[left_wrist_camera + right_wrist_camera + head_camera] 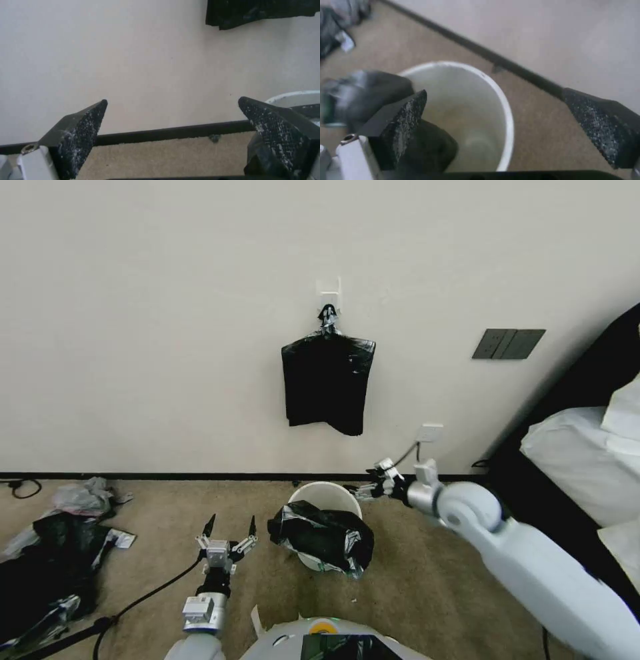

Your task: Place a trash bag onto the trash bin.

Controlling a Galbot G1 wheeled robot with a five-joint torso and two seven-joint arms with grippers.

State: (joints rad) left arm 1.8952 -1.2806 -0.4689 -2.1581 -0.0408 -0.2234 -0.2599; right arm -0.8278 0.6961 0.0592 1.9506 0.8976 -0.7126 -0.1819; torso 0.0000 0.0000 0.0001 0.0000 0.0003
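The black trash bag (324, 533) straddles the trash bin's rim, one part of the bag dipping inside, so I expect the bag to go around too when I turn the bin.
The cream-white trash bin (325, 494) stands on the carpet near the wall. A glossy black trash bag (325, 537) lies crumpled over the bin's near rim and front side, leaving the far half of the mouth uncovered. My right gripper (372, 485) hovers open just off the bin's right rim; its wrist view looks down into the bin (471, 110), with the bag (370, 86) at the rim and nothing between the open right gripper (494, 92) fingers. The left gripper (230, 529) stands open and empty left of the bin, pointing at the wall; the left gripper (173, 100) wrist view catches the bin's rim (296, 96).
A flat sheaf of black bags (328, 383) hangs from a wall hook above the bin. A heap of black-and-grey plastic litter (47, 560) lies on the carpet at far left. A bed (587, 460) fills the right side. A cable (147, 597) trails beside the left arm.
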